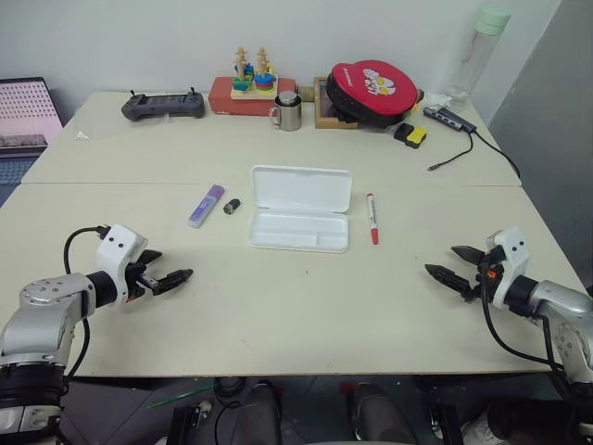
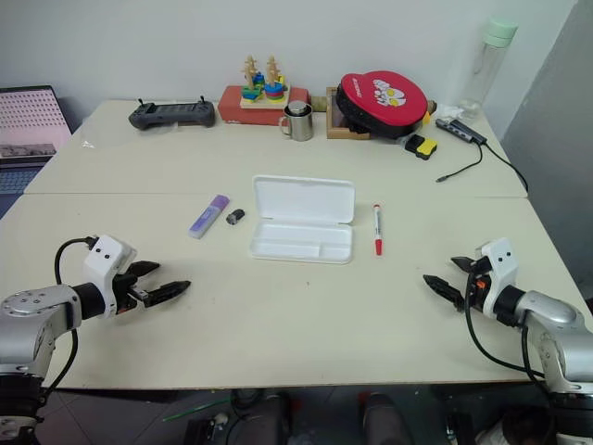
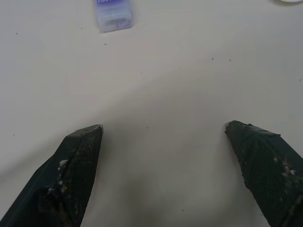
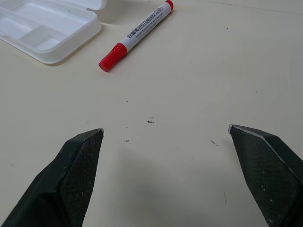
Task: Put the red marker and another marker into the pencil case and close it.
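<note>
I am going to pull the tray toward me, and the open lid (image 1: 302, 188) should follow along and stay open, because it is folded back and joined along the tray's far edge (image 1: 300, 212).
The white pencil case (image 1: 298, 229) lies open mid-table, its lid (image 1: 302, 188) folded back toward the far side and its tray bare. Just right of it lies the red marker (image 1: 372, 219), white-barrelled, cap end toward me; the right wrist view shows the red marker (image 4: 136, 34) beside the case's corner (image 4: 47, 30). Left of the case rests the lilac plastic box (image 1: 206, 205), whose end (image 3: 113, 15) the left wrist view catches. My left gripper (image 1: 171, 274) hovers open near the front left, holding nothing. My right gripper (image 1: 451, 262) is open at the front right, nothing in it.
A small dark cylinder (image 1: 232, 206) lies between the plastic box and the case. Along the far edge stand a black controller (image 1: 163, 106), a wooden stacking toy (image 1: 252, 82), a metal mug (image 1: 288, 112), a red round pouch (image 1: 373, 91), a bottle (image 1: 477, 51) and a cable (image 1: 473, 148).
</note>
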Robot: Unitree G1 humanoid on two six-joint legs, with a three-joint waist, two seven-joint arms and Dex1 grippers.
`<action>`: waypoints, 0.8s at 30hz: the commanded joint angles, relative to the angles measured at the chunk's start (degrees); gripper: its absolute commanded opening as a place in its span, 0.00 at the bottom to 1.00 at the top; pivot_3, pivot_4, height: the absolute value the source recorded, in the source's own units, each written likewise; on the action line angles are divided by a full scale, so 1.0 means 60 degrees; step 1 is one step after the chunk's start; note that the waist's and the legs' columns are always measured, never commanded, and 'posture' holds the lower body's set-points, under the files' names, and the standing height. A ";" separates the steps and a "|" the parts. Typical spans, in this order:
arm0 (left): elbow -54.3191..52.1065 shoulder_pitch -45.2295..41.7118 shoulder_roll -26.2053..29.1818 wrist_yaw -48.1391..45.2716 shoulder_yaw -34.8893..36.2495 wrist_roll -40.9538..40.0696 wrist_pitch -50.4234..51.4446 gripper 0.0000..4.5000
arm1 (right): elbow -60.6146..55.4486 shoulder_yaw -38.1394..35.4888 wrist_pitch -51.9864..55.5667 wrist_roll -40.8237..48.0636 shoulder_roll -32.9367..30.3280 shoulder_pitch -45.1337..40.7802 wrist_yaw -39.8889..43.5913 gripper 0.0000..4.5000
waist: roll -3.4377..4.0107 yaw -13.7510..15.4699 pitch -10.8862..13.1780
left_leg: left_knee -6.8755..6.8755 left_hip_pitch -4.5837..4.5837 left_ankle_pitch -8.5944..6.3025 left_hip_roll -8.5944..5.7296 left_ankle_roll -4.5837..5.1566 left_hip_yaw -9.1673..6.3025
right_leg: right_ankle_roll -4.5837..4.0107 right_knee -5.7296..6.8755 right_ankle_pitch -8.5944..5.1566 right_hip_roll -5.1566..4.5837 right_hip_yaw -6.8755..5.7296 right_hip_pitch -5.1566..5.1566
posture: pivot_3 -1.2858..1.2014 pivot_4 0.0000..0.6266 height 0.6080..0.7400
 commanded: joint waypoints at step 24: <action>-0.3246 -0.2427 -0.1778 -0.1647 -0.0963 -0.2490 0.1066 1.00 | -0.0290 0.5172 0.1729 -0.1502 0.1108 -0.5342 0.0969 0.99 | -0.0009 -0.0066 0.0008 | 0.0039 -0.0004 0.0003 0.0001 0.0003 -0.0006 | 0.0082 0.0020 0.0048 0.0013 0.0002 0.0007 | 0.52 0.24 1.00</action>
